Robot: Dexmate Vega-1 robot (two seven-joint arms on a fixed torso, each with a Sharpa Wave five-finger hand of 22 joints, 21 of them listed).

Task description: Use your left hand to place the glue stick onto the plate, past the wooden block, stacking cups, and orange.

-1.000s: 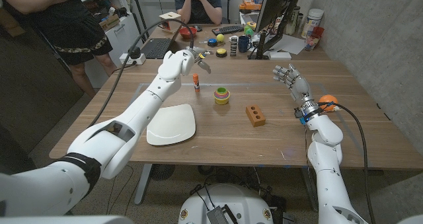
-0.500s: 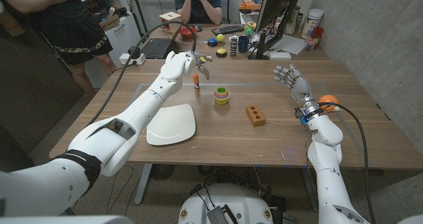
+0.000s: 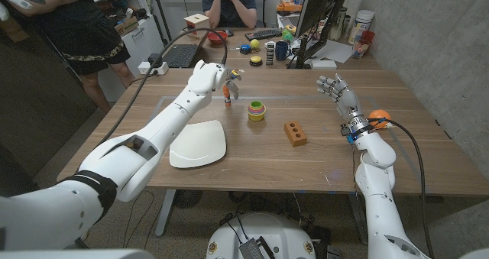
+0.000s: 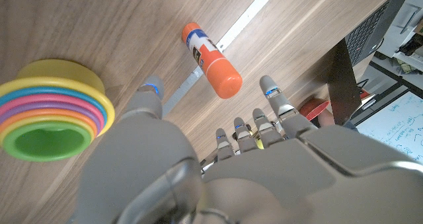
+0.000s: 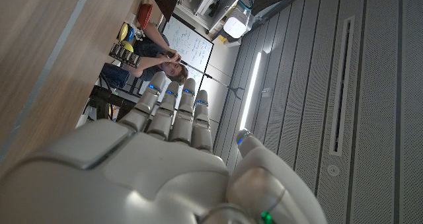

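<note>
The glue stick (image 4: 210, 59) is long and thin with narrow ends (image 4: 227, 82). I expect it to come to rest on its side when I lower it to the plate.
The glue stick (image 3: 227, 96), white with orange ends, stands upright on the table past the plate; in the left wrist view the glue stick (image 4: 211, 59) sits between my spread thumb and fingers, untouched. My left hand (image 3: 215, 77) hovers just over it, open, and the left hand (image 4: 198, 171) holds nothing. The white plate (image 3: 199, 144) lies near the table's front left. The stacking cups (image 3: 257, 110) (image 4: 49, 112) stand right of the glue stick, and the wooden block (image 3: 295, 132) lies further right. The orange (image 3: 380, 114) sits behind my right wrist. My right hand (image 3: 337, 91) (image 5: 165, 158) is raised and open.
A black keyboard (image 3: 181, 56), a power strip (image 3: 153, 66), a monitor (image 3: 315, 18) and small items crowd the table's far edge. One person sits behind the table, and another stands at its left side. A black cable (image 3: 164, 45) arcs over my left arm.
My left hand has dipped its fingers down toward the glue stick and now brackets it. The right arm has not moved.
</note>
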